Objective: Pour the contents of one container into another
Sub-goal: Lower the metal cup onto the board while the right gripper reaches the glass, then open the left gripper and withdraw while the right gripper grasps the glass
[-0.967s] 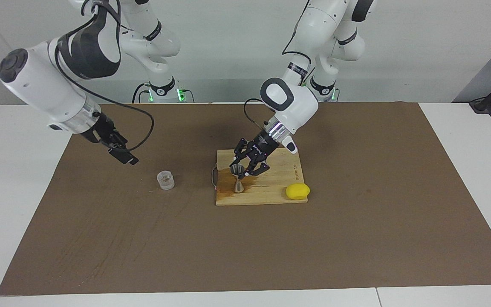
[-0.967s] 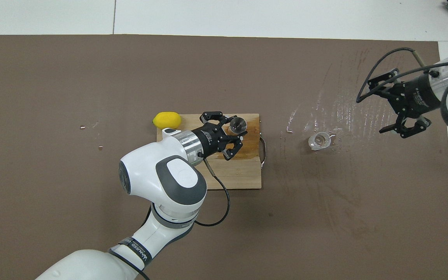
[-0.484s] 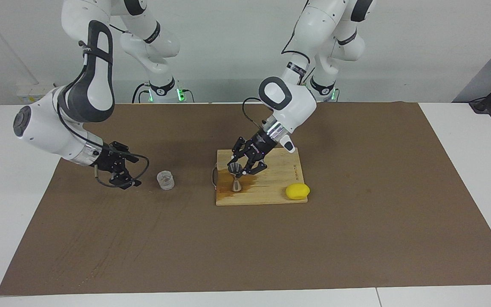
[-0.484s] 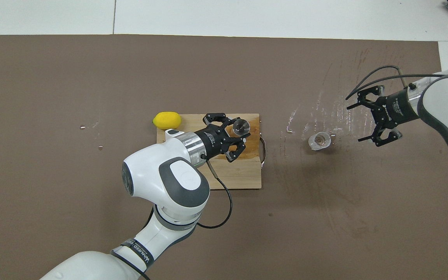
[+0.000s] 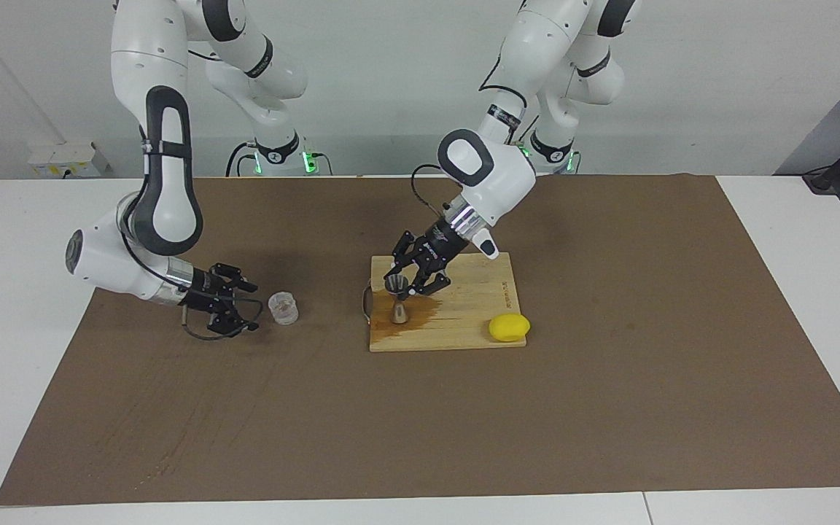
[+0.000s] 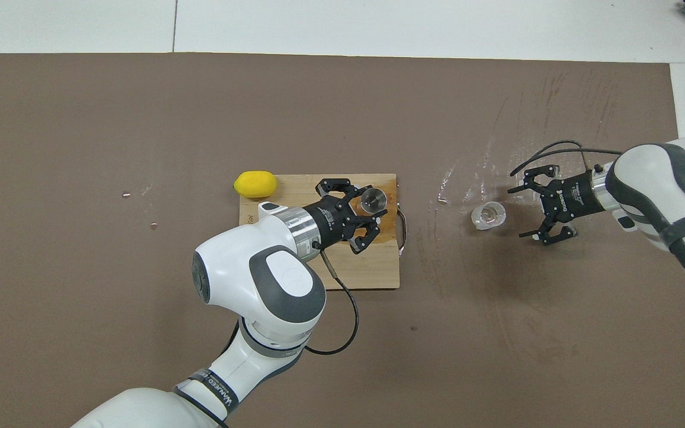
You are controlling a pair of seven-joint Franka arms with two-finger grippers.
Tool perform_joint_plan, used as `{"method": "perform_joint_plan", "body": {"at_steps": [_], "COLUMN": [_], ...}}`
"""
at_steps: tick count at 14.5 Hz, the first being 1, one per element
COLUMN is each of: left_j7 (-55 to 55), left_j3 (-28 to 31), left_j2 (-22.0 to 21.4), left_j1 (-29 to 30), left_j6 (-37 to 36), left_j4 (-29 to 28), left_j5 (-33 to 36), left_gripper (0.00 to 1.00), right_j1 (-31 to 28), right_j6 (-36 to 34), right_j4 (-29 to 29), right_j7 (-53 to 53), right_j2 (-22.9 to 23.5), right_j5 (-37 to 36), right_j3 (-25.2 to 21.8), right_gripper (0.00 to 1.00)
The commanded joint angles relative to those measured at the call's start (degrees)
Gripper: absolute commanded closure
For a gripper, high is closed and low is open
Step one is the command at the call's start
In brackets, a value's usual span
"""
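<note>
My left gripper is crowding the jigger's upper cone (image 6: 373, 200). Next, my left gripper backs out of the way before my right gripper brings the clear cup (image 6: 488, 215) over to pour.
The small clear cup (image 5: 284, 308) stands upright on the brown mat toward the right arm's end, also in the overhead view (image 6: 489, 214). My right gripper (image 5: 251, 306) (image 6: 518, 213) is open, low over the mat, just beside the cup and not touching it. The steel jigger (image 5: 397, 300) (image 6: 372, 200) stands upright on the wooden board (image 5: 464, 306). My left gripper (image 5: 399, 281) (image 6: 371, 206) reaches down at a slant and is shut on the jigger's upper cone.
A yellow lemon (image 5: 509, 327) (image 6: 255, 183) lies at the board's corner toward the left arm's end. A dark wet stain (image 5: 427, 315) covers the board around the jigger. Wet streaks (image 6: 515, 160) mark the mat near the cup.
My right gripper has come down from high over the mat to just beside the cup. My left gripper and the jigger have shifted together slightly toward the right arm's end.
</note>
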Motion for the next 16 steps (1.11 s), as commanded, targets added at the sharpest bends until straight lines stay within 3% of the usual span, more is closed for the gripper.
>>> {"method": "perform_joint_plan", "body": {"at_steps": [1, 2, 3, 4, 7, 11, 16], "left_j7": [-0.55, -0.55, -0.64, -0.81, -1.51, -2.92, -9.23], "left_j3": [0.45, 0.54, 0.54, 0.54, 0.63, 0.98, 0.98], "left_j2": [-1.61, -1.61, -1.61, -1.61, -3.62, -11.0, -11.89], "left_j1": [-0.51, -0.6, -0.6, -0.43, -0.08, 1.76, 11.42], "left_j6": [0.89, 0.98, 0.98, 0.98, 0.63, 0.36, 0.45], "left_j4": [-1.5, -1.5, -1.42, -1.33, -1.24, -3.17, -3.53], "left_j5": [-0.12, -0.12, -0.12, -0.12, 0.23, 1.88, 27.76], "left_gripper": [0.38, 0.3, 0.06, 0.0, 0.0, 0.0, 0.0], "right_j1": [0.15, 0.07, 0.24, 0.51, 0.77, 2.35, 2.35], "right_j6": [0.37, 0.64, 0.81, 1.42, 1.96, 2.22, 2.31], "right_j4": [-2.45, -3.25, -3.95, -4.22, -4.75, -5.01, -4.93], "right_j7": [-1.15, -1.16, -1.24, -1.24, -1.59, -2.21, -3.18], "right_j2": [-0.55, -0.73, -0.9, -0.99, -0.99, -0.99, -0.99], "right_j5": [3.37, 3.55, 3.55, 3.64, 4.52, 4.6, 6.01], "right_j3": [0.57, 0.57, 0.57, 0.57, 0.75, 0.92, 0.92], "right_gripper": [0.0, 0.0, 0.0, 0.01, 0.02, 0.03, 0.1]}}
